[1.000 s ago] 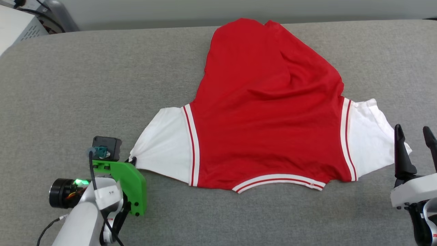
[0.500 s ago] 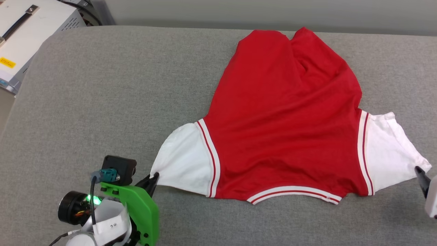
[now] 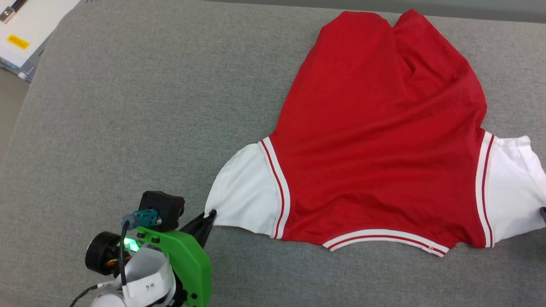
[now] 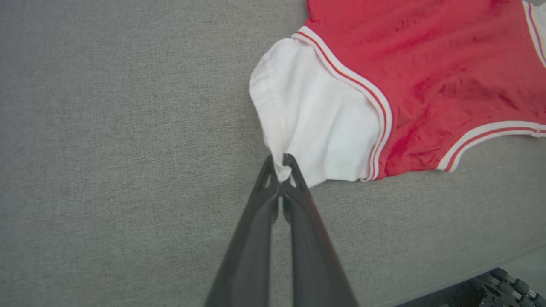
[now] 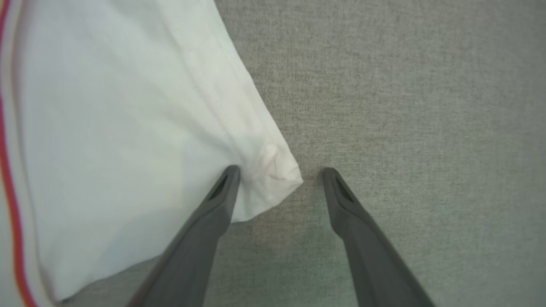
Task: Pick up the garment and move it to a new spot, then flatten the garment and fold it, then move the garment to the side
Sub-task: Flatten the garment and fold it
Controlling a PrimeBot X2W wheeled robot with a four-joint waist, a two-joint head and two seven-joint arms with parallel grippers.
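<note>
The red hem's bunched corner [image 3: 412, 17] has limp folds [image 3: 407, 66] running from it, so the hem will fold over the free white sleeve at a diagonal when I pull the hem closer.
The garment [image 3: 375, 140] lies spread on the grey padded table, plain red side up, with its collar trim toward me and a white sleeve on each side. Its print is hidden. My left gripper [image 3: 210, 215] is shut on the corner of the left white sleeve [image 4: 315, 115]; in the left wrist view the left gripper [image 4: 281, 165] pinches the cloth between its fingertips. My right gripper [image 5: 279, 175] is open, with the corner of the right sleeve [image 5: 128, 128] lying between its fingers. One right fingertip [image 3: 543, 212] shows at the head view's right edge.
The grey table [image 3: 128, 106] stretches wide to the left of the garment. A white box [image 3: 21, 34] stands past its far left corner. The table's near edge and part of the robot's base [image 4: 507, 285] show in the left wrist view.
The head camera has swung left and down, so the garment sits further right in the picture and the right gripper has nearly left it. The left gripper keeps its hold on the sleeve corner.
</note>
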